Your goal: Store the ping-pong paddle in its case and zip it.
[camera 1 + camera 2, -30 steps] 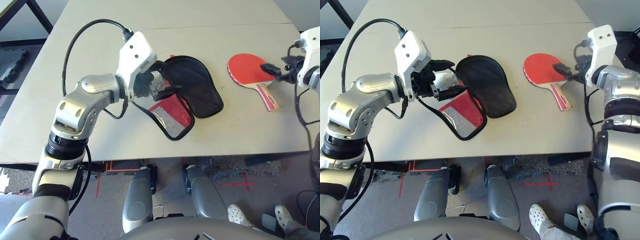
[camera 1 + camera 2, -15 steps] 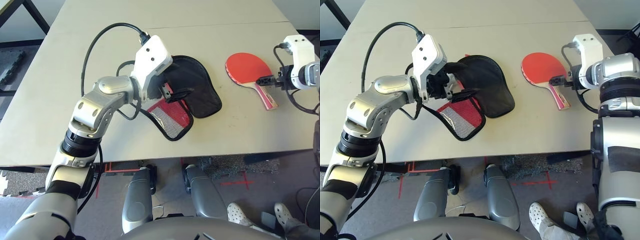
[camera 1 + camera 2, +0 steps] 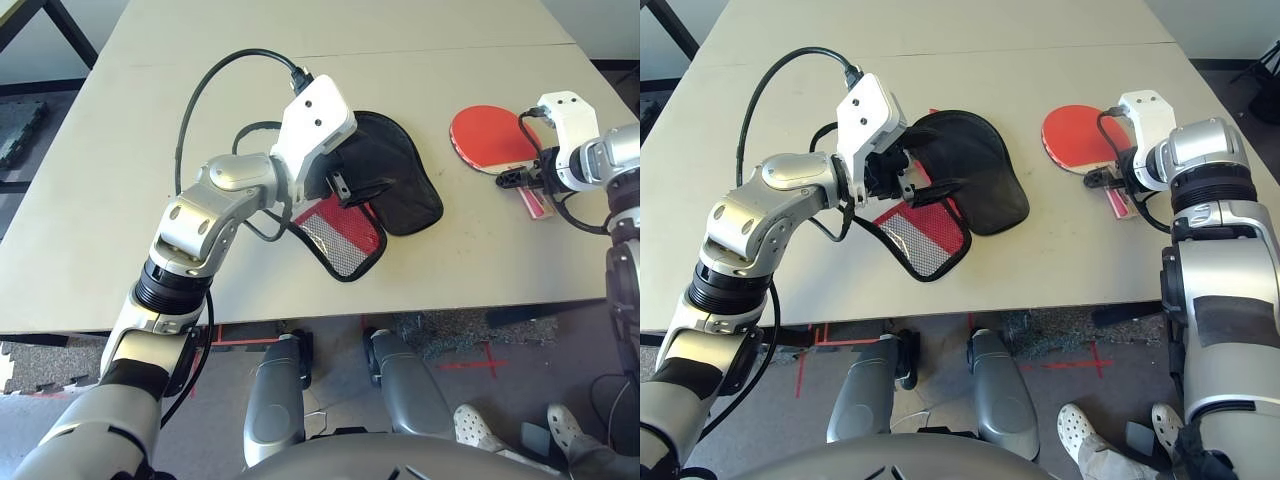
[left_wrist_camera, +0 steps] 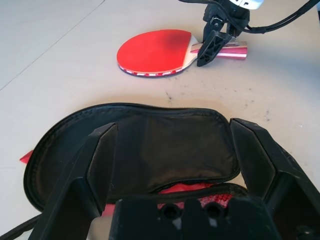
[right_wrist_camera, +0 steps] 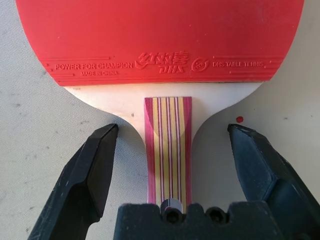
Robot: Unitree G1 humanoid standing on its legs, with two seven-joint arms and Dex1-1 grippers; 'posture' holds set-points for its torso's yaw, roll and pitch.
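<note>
I see the pale table inside the case's black rim (image 3: 256, 127), so I expect the paddle's red side (image 3: 489, 135) to show through the case's cover when I put the paddle away.
The ping-pong paddle (image 3: 488, 136) lies flat at the right of the table, red face up, its striped handle (image 5: 168, 150) pointing at the front edge. My right gripper (image 5: 172, 130) is open and low over the handle, one finger on each side with a gap to both. The case (image 3: 392, 182) lies unzipped at mid-table, its black lining up and its red mesh half (image 3: 345, 235) toward the front. My left gripper (image 4: 172, 127) hovers open just above the case's left side, holding nothing.
The pale table (image 3: 100, 200) has a seam running across its far part, and its front edge is close below the case. A black cable (image 3: 195, 100) loops above my left arm. A person's white shoes (image 3: 475, 428) are on the floor, front right.
My right gripper has swung in and down from the paddle's right side, and it now straddles the handle. My left gripper has moved further over the case. The paddle and case have not moved.
</note>
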